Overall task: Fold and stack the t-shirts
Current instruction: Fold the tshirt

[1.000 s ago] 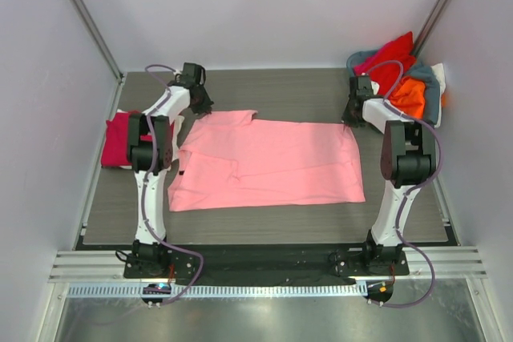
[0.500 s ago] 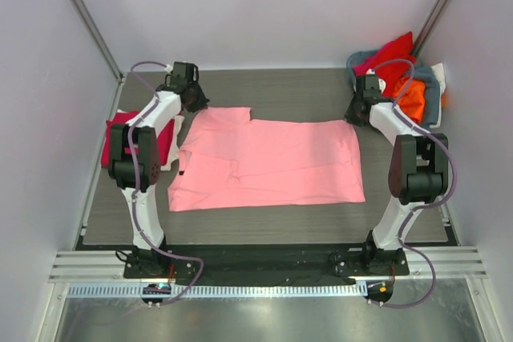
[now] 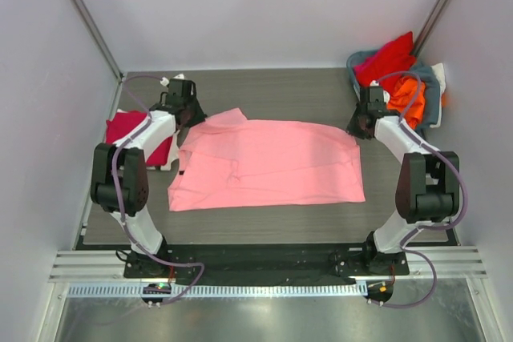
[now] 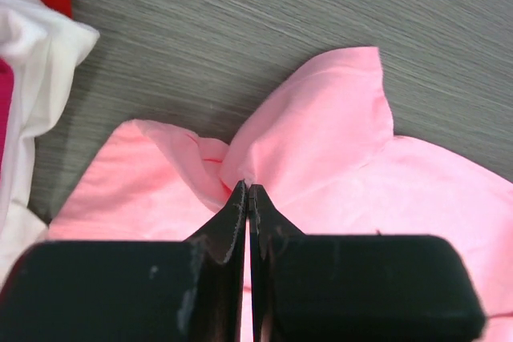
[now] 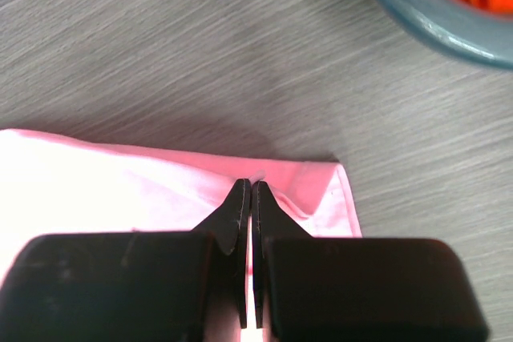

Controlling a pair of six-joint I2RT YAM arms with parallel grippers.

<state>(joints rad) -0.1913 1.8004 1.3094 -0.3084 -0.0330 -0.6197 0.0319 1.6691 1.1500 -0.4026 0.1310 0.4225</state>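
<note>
The pink t-shirt's far edge (image 3: 280,123) is held at both ends by my grippers. My left gripper keeps pulling it toward the t-shirt's near edge (image 3: 268,204) until the fold lies flat.
A light pink t-shirt (image 3: 272,162) lies spread across the middle of the table. My left gripper (image 3: 192,115) is shut on a pinch of its far left edge by the sleeve (image 4: 321,118). At the far right corner (image 5: 333,190) my right gripper (image 3: 358,128) is shut on the cloth too. Cloth puckers up at both sets of fingertips (image 4: 247,190) (image 5: 250,186). A crimson t-shirt (image 3: 128,135) with a white one (image 4: 36,62) under it lies folded at the left edge. Red (image 3: 387,55) and orange (image 3: 409,90) t-shirts fill the basket.
The grey-blue basket (image 3: 431,98) stands at the far right corner, its rim (image 5: 417,14) just beyond my right gripper. Walls close in the table at the back and both sides. Bare dark wood table (image 3: 272,90) shows beyond the pink shirt.
Both arms have bent outward and risen, each staying at its far corner of the pink shirt. The far left sleeve edge has bunched and shifted a little to the left.
</note>
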